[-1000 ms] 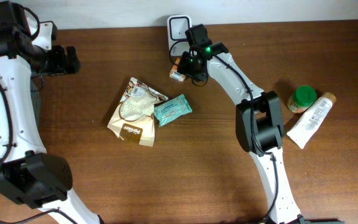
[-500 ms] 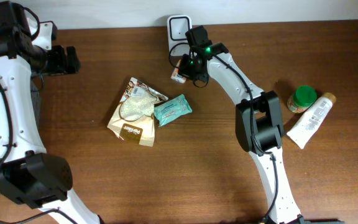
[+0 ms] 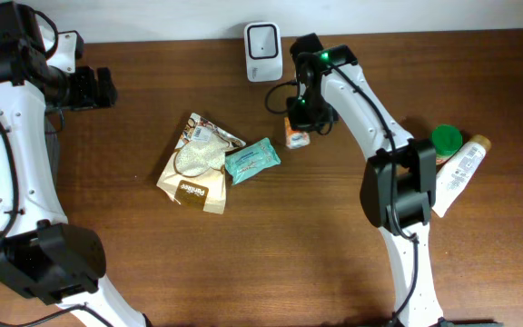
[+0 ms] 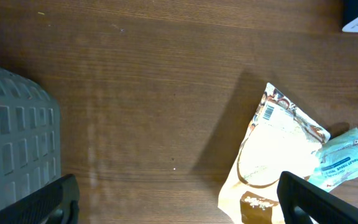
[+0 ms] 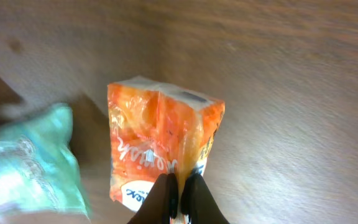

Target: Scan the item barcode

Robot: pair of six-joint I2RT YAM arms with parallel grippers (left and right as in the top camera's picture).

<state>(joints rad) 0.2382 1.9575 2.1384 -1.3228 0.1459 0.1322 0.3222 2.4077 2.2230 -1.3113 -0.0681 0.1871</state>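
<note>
The orange packet's lettered side (image 5: 143, 152) shows, its barcode hidden, so my right gripper should turn the packet, lay it beside the teal wipes pack and regrip it.
A small orange snack packet (image 3: 297, 137) (image 5: 160, 134) hangs from my right gripper (image 3: 303, 116) (image 5: 180, 200), whose black fingers are shut on the packet's edge. It sits over the table to the right of and in front of the white barcode scanner (image 3: 262, 39), which stands at the back edge. A dark printed patch shows on the packet's top end in the right wrist view. My left gripper (image 3: 101, 88) (image 4: 176, 202) is open at the far left with nothing between its fingers.
A beige pouch (image 3: 196, 165) (image 4: 277, 149) and a teal wipes pack (image 3: 251, 160) (image 4: 347, 160) (image 5: 23, 168) lie mid-table, left of the packet. A green-lidded jar (image 3: 444, 140) and a white tube (image 3: 456, 174) lie at the right. A grey gridded basket (image 4: 14, 143) sits at the far left, beneath the left arm.
My right arm has carried the orange packet from in front of the scanner to the right and toward the table's front, its jaws closing tight on the packet. The left arm stayed still.
</note>
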